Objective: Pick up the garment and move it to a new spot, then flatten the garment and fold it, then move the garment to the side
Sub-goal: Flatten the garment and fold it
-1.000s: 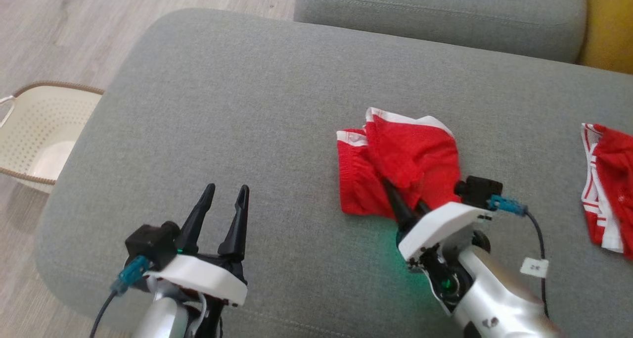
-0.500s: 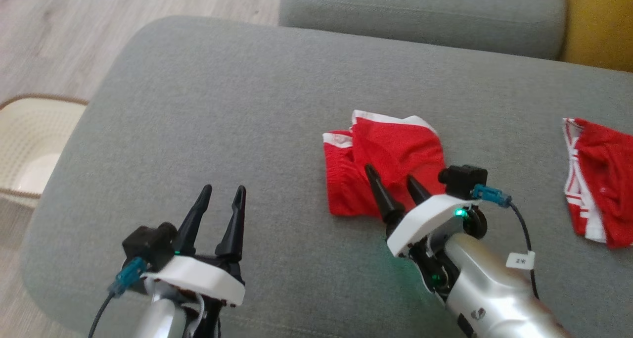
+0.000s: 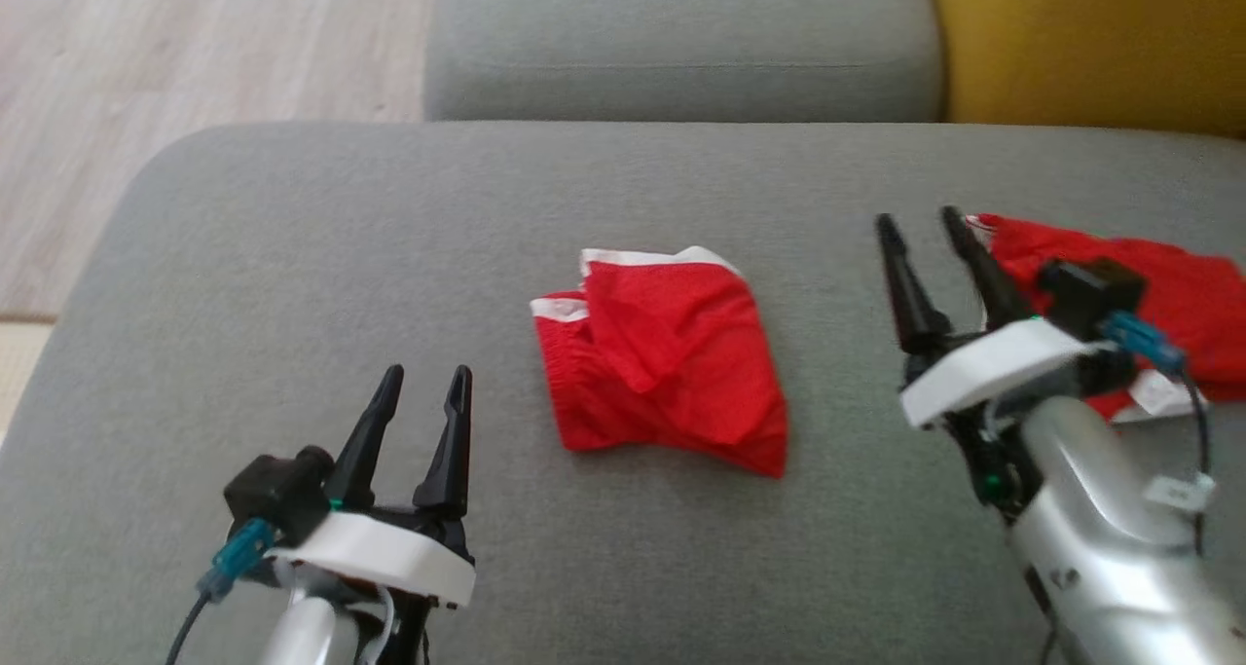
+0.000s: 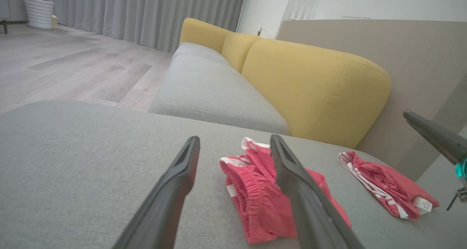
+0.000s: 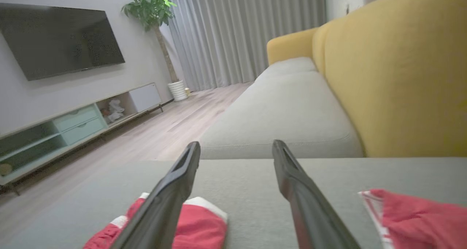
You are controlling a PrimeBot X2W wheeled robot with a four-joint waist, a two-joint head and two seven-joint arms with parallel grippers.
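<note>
My right gripper will carry the garment [image 3: 689,367] to the side, and the garment should stay folded because its red flap lies doubled over the gathered waistband.
The garment [image 3: 662,363], red shorts with white trim, lies folded in the middle of the grey sofa seat [image 3: 292,256]. It is also in the left wrist view [image 4: 248,194] and the right wrist view [image 5: 204,223]. My right gripper [image 3: 917,222] stands open to its right, apart from it, with nothing between its fingers [image 5: 236,144]. At the lower left my left gripper [image 3: 425,378] is open and empty, with the garment off to its right.
A second red garment [image 3: 1188,285] lies at the seat's right end, beside my right gripper [image 4: 383,183] [image 5: 412,212]. A yellow backrest [image 3: 1081,42] and another grey cushion [image 3: 681,42] lie behind. Wooden floor [image 3: 146,61] is off the left edge.
My right gripper has opened, let go of the garment and drawn away to the right. The camera has swung right. The left gripper has moved a little.
</note>
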